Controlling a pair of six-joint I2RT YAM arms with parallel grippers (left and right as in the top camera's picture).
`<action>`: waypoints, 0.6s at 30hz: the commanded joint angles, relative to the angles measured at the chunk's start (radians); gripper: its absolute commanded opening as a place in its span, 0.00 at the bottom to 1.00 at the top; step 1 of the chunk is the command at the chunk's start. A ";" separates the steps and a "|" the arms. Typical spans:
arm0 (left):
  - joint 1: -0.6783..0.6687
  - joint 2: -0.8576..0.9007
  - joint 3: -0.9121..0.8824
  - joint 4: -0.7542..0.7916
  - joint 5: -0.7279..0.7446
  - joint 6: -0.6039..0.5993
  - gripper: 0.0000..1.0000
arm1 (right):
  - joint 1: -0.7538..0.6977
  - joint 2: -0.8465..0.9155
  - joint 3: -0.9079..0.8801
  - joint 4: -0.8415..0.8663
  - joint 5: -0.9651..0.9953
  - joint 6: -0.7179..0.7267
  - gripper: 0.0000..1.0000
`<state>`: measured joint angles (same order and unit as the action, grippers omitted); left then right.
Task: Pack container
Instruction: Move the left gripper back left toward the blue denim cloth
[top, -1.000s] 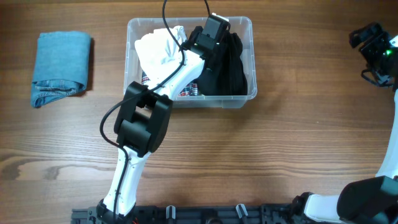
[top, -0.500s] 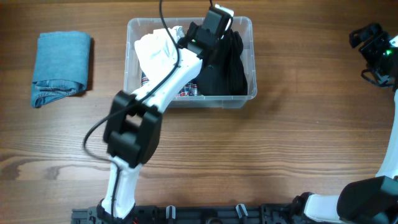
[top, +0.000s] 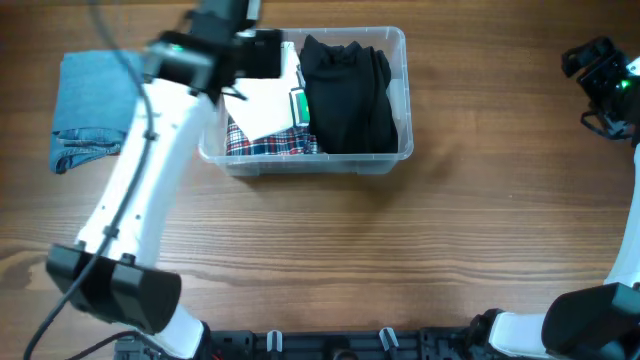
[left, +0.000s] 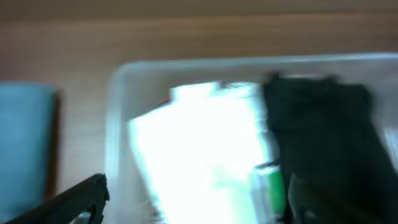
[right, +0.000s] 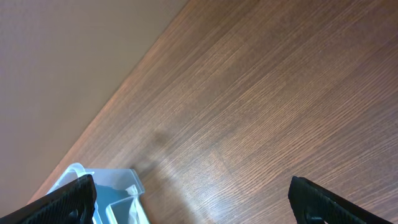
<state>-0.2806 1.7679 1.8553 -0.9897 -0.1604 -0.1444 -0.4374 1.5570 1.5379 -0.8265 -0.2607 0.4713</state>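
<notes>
I should keep moving my left gripper toward the garment's container-side edge (top: 128, 123) until its fingers close there, because open wood lies between the blue denim garment (top: 92, 95) and the container.
The clear container (top: 406, 60) stands at the back middle of the table. A folded black garment (top: 348, 95) lies in its right half. A white garment (top: 262, 108) with a green tag (top: 299, 105) rests on a plaid one (top: 272, 144) in its left half. My left gripper (top: 258, 55) hovers open above the container's left end, holding nothing. In the blurred left wrist view its gripper (left: 196, 199) spans the white garment (left: 205, 143), with the black garment (left: 323, 118) to the right. My right gripper (top: 600, 72) is far to the right, and it (right: 194, 200) stands open over bare wood.
A folded blue denim garment (top: 90, 110) lies on the table left of the container, partly under my left arm; it shows as a blue patch (left: 25, 137) in the left wrist view. A corner of the clear container (right: 118, 190) shows in the right wrist view.
My left gripper opened, rose from the black garment and swung left over the container's left end. The black garment stays in the container. The right arm has not moved.
</notes>
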 joint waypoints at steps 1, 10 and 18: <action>0.147 -0.011 -0.002 -0.042 -0.017 -0.047 0.98 | 0.001 0.012 -0.002 0.002 0.006 0.006 1.00; 0.397 0.079 -0.006 -0.061 -0.145 -0.043 0.99 | 0.001 0.012 -0.002 0.002 0.006 0.007 1.00; 0.397 0.294 -0.006 -0.048 -0.431 -0.043 1.00 | 0.001 0.012 -0.002 0.002 0.006 0.007 1.00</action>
<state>0.1188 1.9980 1.8542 -1.0470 -0.4633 -0.1715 -0.4374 1.5570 1.5379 -0.8265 -0.2607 0.4713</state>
